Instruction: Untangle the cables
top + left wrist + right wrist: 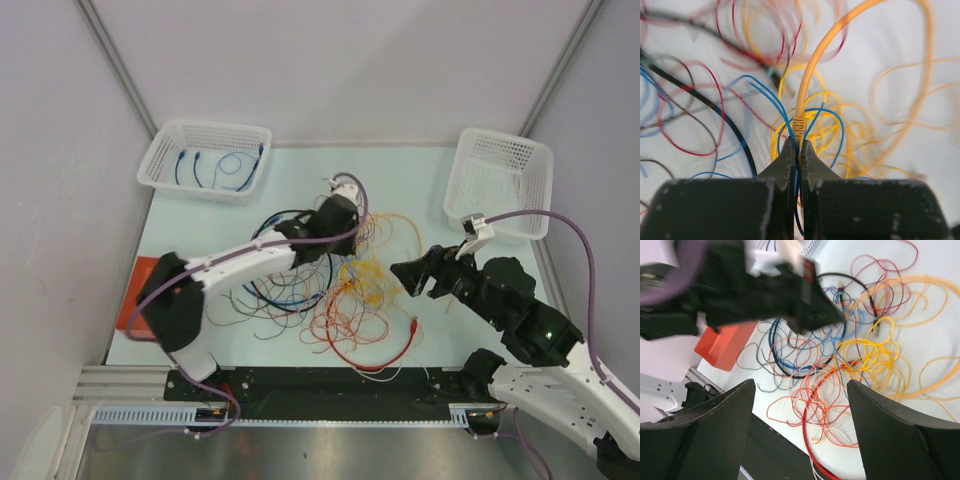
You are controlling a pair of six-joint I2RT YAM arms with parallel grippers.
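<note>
The left gripper is pinching a thin blue cable together with the orange cable [798, 122], so the robot should lift both and take the blue cable [841, 126] with its right gripper.
The cables [340, 300] lie in a loose tangle of red, orange, yellow, blue and black loops in the middle of the table. My left gripper [798, 146] is down in the back of the tangle, shut on an orange cable [812, 65] just below its plug tip [798, 125]. A thin blue cable [771, 100] also runs between the jaws. From above, the left gripper [338, 215] covers that spot. My right gripper [405, 272] hovers open at the tangle's right side, and nothing is between its fingers [725, 420]. Below it lie red loops [830, 400] and a yellow bundle [875, 355].
A white basket [160, 165] at the back left holds blue cables. A second white basket [540, 190] stands at the back right. An orange-red box [135, 290] sits at the left table edge. A black rail [330, 385] runs along the near edge.
</note>
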